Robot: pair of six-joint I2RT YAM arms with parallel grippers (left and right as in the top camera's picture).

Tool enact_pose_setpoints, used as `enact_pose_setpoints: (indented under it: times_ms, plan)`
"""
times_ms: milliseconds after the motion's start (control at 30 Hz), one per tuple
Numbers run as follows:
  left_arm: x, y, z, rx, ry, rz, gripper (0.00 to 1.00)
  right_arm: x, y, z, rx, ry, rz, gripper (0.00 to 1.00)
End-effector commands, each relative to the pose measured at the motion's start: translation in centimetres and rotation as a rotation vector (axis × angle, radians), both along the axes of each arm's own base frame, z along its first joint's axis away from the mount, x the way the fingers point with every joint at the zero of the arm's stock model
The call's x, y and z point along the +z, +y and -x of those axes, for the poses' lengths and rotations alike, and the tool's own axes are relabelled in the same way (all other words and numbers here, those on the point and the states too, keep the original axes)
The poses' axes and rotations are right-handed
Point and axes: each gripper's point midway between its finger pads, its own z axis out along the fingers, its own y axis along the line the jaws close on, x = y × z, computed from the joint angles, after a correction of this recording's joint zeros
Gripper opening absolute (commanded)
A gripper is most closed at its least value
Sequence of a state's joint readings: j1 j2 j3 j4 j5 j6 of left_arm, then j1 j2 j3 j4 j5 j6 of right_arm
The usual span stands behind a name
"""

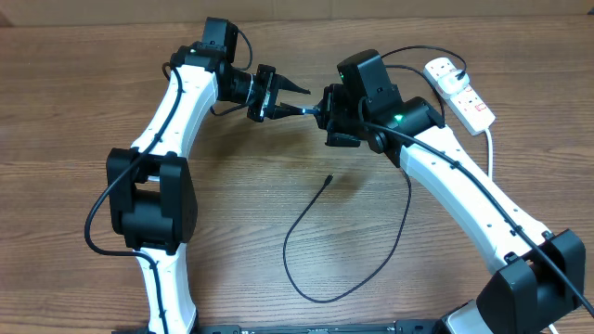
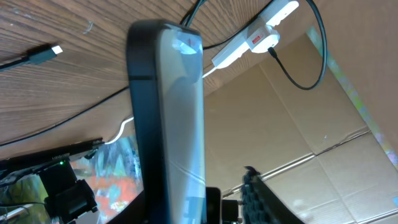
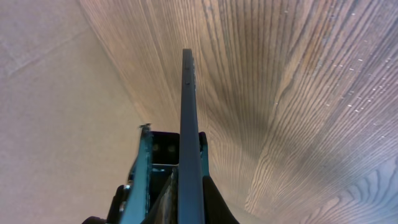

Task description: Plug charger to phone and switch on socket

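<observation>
The phone fills my right gripper and the charger's connector (image 1: 329, 179) is loose, so my left gripper should grab the phone's loose end (image 1: 306, 110) before my right gripper grabs the connector.
The phone (image 1: 295, 109) hangs edge-on above the table between the two grippers. My right gripper (image 1: 327, 114) is shut on one end of it; in the right wrist view the slim phone (image 3: 189, 112) sticks out straight from between the jaws. My left gripper (image 1: 302, 100) straddles the other end. In the left wrist view the phone (image 2: 180, 112) fills the middle, and the one finger (image 2: 258, 199) that shows stands apart from it. The charger's connector tip (image 1: 329, 178) lies loose on the table. Its black cable (image 1: 316, 299) loops round to the plug (image 1: 461, 72) in the white socket (image 1: 464, 93).
The socket's thick white cord (image 1: 489, 139) runs down the right side of the wooden table (image 1: 74, 130). A cardboard wall (image 2: 311, 124) stands behind the socket. The cable loop lies just in front of both grippers.
</observation>
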State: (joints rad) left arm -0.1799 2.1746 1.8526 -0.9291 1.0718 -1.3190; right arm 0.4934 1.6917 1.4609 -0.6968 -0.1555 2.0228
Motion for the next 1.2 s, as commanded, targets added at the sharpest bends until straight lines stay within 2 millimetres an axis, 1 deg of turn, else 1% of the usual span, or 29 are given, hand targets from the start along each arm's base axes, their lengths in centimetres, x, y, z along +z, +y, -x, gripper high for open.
enact_pose_setpoints:
  times_ms: [0,33,133,200,233,367,433,500,533,600,633,733,800,900,1000,1033,1100,1133,1167]
  plan:
    - [3.2,-0.6,0.4,-0.021,-0.037,0.070,0.28,2.2,1.0,0.0,-0.007,-0.015,-0.061,0.04]
    - [3.3,-0.7,0.4,-0.023,-0.036,0.076,0.20,2.2,1.1,0.1,-0.003,-0.015,-0.064,0.04]
    - [3.5,-0.7,0.5,-0.027,-0.034,0.086,0.09,2.3,1.3,0.1,0.001,-0.019,-0.067,0.05]
    - [3.5,-0.7,0.5,-0.027,-0.034,0.086,0.04,2.4,1.6,0.1,0.007,-0.023,-0.072,0.05]
    - [3.5,-0.7,0.5,-0.027,-0.034,0.086,0.04,2.5,1.7,0.2,0.010,-0.024,-0.072,0.06]
    - [3.5,-0.7,0.5,-0.027,-0.035,0.086,0.04,2.5,2.0,0.4,0.018,-0.025,-0.073,0.22]
    - [3.4,-0.7,0.5,-0.026,-0.035,0.085,0.04,2.4,2.0,0.4,0.032,-0.032,-0.063,0.40]
    - [3.3,-0.7,0.4,-0.024,-0.039,0.077,0.04,2.4,2.0,0.4,0.064,-0.054,-0.041,0.49]
    - [3.2,-0.6,0.3,-0.022,-0.050,0.066,0.04,2.4,2.0,0.4,0.083,-0.067,-0.029,0.55]
    - [2.7,-0.3,-0.3,-0.013,-0.085,0.032,0.04,2.4,1.8,0.3,0.121,-0.098,0.004,0.63]
    - [2.4,0.0,-0.6,-0.005,-0.106,0.009,0.04,2.4,1.7,0.2,0.141,-0.114,0.022,0.69]
    - [1.2,1.3,-2.0,0.022,-0.179,-0.078,0.04,2.5,1.2,-0.1,0.220,-0.175,0.082,0.82]
    - [0.3,2.8,-2.9,0.042,-0.226,-0.152,0.04,2.4,0.9,-0.3,0.274,-0.214,0.125,0.87]
    - [-0.8,5.3,-4.1,0.032,-0.340,-0.257,0.04,2.3,0.0,-0.7,0.374,-0.278,0.208,0.92]
    - [-1.1,7.2,-4.9,-0.046,-0.502,-0.311,0.04,1.9,-1.1,-0.9,0.482,-0.335,0.304,0.92]
    - [-0.9,7.4,-4.9,-0.093,-0.572,-0.303,0.04,1.7,-1.6,-0.9,0.527,-0.347,0.341,0.92]
    - [0.1,7.1,-4.6,-0.203,-0.743,-0.239,0.04,1.0,-2.4,-0.5,0.607,-0.355,0.404,0.94]
    - [0.9,6.7,-4.2,-0.265,-0.851,-0.179,0.04,0.7,-2.8,-0.2,0.645,-0.355,0.441,0.95]
    - [1.8,6.3,-3.8,-0.315,-0.947,-0.113,0.04,0.2,-3.3,0.0,0.674,-0.345,0.480,1.00]
